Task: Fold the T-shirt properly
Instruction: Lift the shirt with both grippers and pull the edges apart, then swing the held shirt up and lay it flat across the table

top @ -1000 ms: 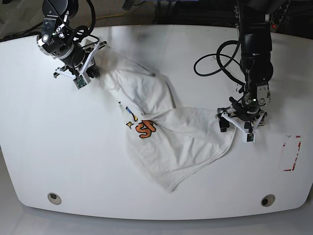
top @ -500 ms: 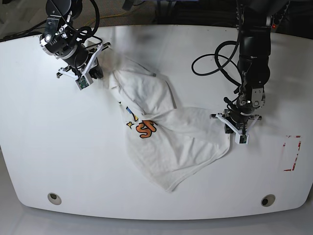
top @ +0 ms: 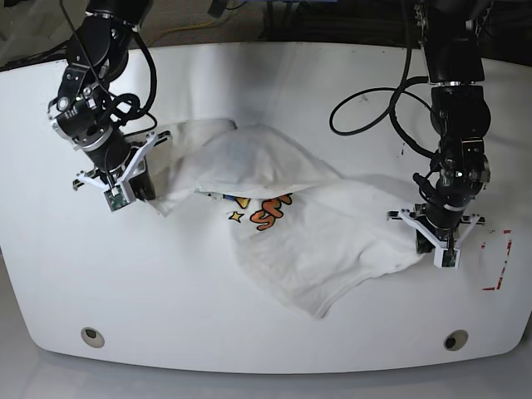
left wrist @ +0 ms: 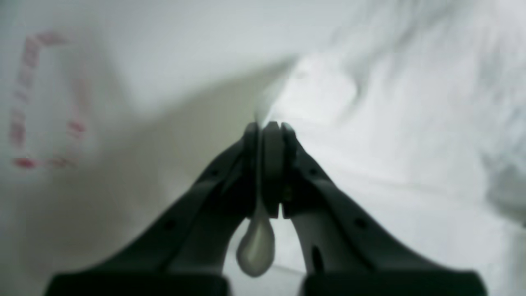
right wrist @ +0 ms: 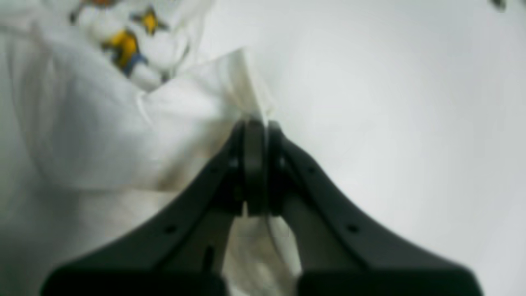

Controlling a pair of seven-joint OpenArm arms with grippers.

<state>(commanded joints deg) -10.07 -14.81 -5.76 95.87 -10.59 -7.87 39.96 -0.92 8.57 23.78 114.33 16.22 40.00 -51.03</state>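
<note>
The white T-shirt is bunched up over its print (top: 259, 184). Both my grippers should lift it, swing it toward the front edge (top: 274, 366), then pull it back flat before folding.
The white T-shirt (top: 299, 224) lies crumpled across the middle of the table, pulled between both grippers, with part of its orange, yellow and blue print (top: 266, 208) showing. My left gripper (top: 426, 239) is shut on the shirt's right edge; in the left wrist view the closed gripper (left wrist: 265, 125) pinches a thin white fold of the shirt (left wrist: 390, 123). My right gripper (top: 143, 184) is shut on the shirt's left end; in the right wrist view the closed gripper (right wrist: 255, 123) holds a fold of the shirt (right wrist: 102, 135), with the print (right wrist: 123, 45) above.
The white table (top: 100, 274) has a red tape mark (top: 499, 258) near its right edge, also seen blurred in the left wrist view (left wrist: 24, 102). Two round holes (top: 92, 337) (top: 455, 340) sit near the front edge. A black cable (top: 374, 108) loops beside the left arm.
My right gripper has moved toward the front with the shirt's left end. My left gripper has moved right and frontward with the right edge. The shirt is pulled wider and lower.
</note>
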